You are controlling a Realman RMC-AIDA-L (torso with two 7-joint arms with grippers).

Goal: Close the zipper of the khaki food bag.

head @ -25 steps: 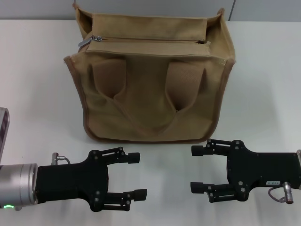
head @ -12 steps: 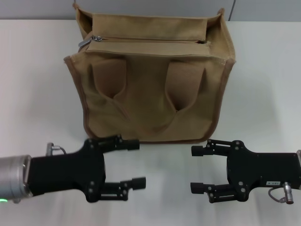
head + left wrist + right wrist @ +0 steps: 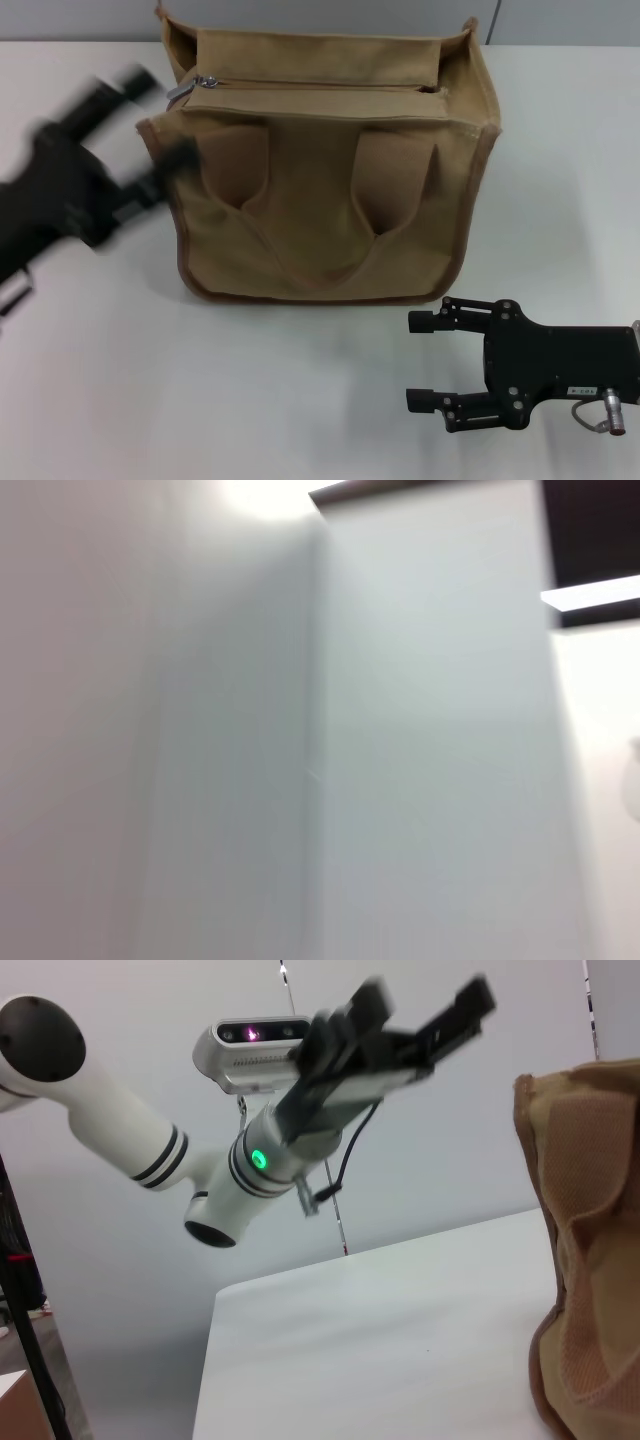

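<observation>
I should bring my left gripper down to hold the zipper's end that droops beside the slider [image 3: 206, 81], keeping that end [image 3: 174, 99] tight before my right gripper pulls the slider.
The khaki food bag [image 3: 320, 210] stands upright at the middle of the table, one loop handle hanging on the side facing me. The zipper [image 3: 320, 88] runs across its top panel, and the silver slider [image 3: 205, 82] with its pull tab sits at the left end. My left gripper [image 3: 160, 118] is open, motion-blurred, and raised beside the bag's upper left corner, close to the slider. It also shows in the right wrist view [image 3: 425, 1010], held up in the air. My right gripper [image 3: 416, 360] is open and empty, low on the table in front of the bag's right corner.
The white table [image 3: 300, 400] extends in front of the bag and on both sides of it. A grey wall runs behind the bag. The left wrist view shows a pale wall, with bright lights and dark ceiling at the top. The bag's side [image 3: 590, 1240] fills the edge of the right wrist view.
My left gripper has lifted from the table in front of the bag and swung up and left to the bag's upper left corner. The right gripper and bag have not moved.
</observation>
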